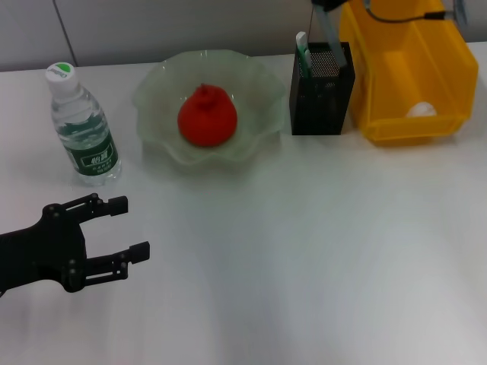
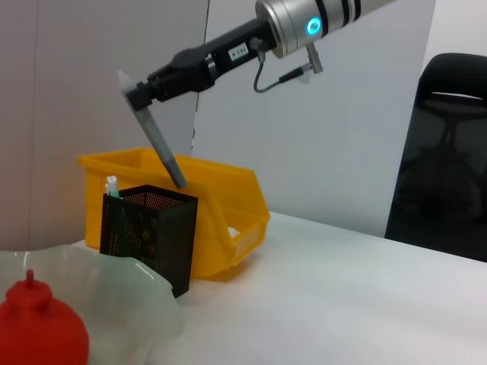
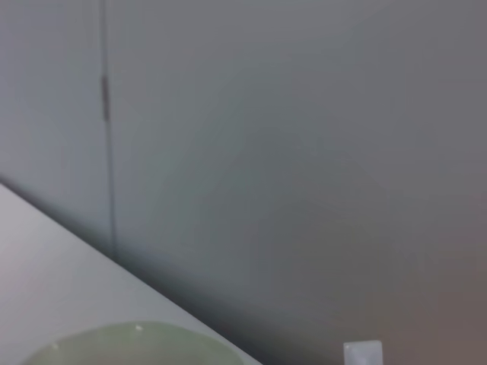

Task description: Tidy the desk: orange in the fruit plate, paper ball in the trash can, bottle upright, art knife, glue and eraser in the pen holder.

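My right gripper is pointing the art knife's lower end [image 1: 339,61] into the pen holder's opening [image 1: 323,64], clear of the glue, so it should keep going down and let go of the knife there.
The orange [image 1: 207,115] lies in the fruit plate [image 1: 156,87]. The bottle [image 1: 82,129] stands upright at the left. The paper ball [image 1: 421,111] lies in the trash can [image 1: 411,46]. The pen holder [image 1: 321,95] holds a white-and-green glue stick [image 1: 303,47]. My right gripper [image 2: 138,97] is shut on the grey art knife [image 2: 161,144], which hangs tilted with its lower end above the pen holder [image 2: 152,228]. My left gripper [image 1: 133,226] is open and empty, low over the table in front of the bottle. The eraser is not visible.
The trash can stands right beside the pen holder at the back right. A wall runs behind the table. A black chair [image 2: 445,144] stands beyond the table in the left wrist view. The right wrist view shows wall, table and the plate's rim [image 3: 129,341].
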`<state>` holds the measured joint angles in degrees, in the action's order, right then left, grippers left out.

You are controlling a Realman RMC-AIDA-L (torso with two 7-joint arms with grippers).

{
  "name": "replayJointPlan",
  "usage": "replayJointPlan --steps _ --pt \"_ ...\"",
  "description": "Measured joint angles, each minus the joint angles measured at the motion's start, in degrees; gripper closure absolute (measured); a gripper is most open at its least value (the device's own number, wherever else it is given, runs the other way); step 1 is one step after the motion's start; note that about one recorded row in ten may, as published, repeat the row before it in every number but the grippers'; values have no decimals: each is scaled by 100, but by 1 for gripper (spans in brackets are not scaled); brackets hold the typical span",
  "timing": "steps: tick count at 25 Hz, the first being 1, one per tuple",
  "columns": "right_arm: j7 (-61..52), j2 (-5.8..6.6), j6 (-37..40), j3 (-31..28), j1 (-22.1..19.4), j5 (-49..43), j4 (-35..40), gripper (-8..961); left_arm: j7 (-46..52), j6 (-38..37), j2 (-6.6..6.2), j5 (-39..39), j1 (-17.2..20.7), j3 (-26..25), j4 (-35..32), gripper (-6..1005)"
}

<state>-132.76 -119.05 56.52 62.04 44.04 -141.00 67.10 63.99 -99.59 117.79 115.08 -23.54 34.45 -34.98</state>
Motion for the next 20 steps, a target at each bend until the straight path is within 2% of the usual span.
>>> replayJointPlan --steps 6,12,20 --pt "273 -2 -307 71 -160 149 -148 804 16 1 -4 -5 6 0 0 185" --pt "826 -4 -643 101 -259 804 -549 805 58 9 15 21 -31 5 0 184" --pt "813 -37 -780 128 -407 848 -668 720 61 2 0 1 0 1 0 184"
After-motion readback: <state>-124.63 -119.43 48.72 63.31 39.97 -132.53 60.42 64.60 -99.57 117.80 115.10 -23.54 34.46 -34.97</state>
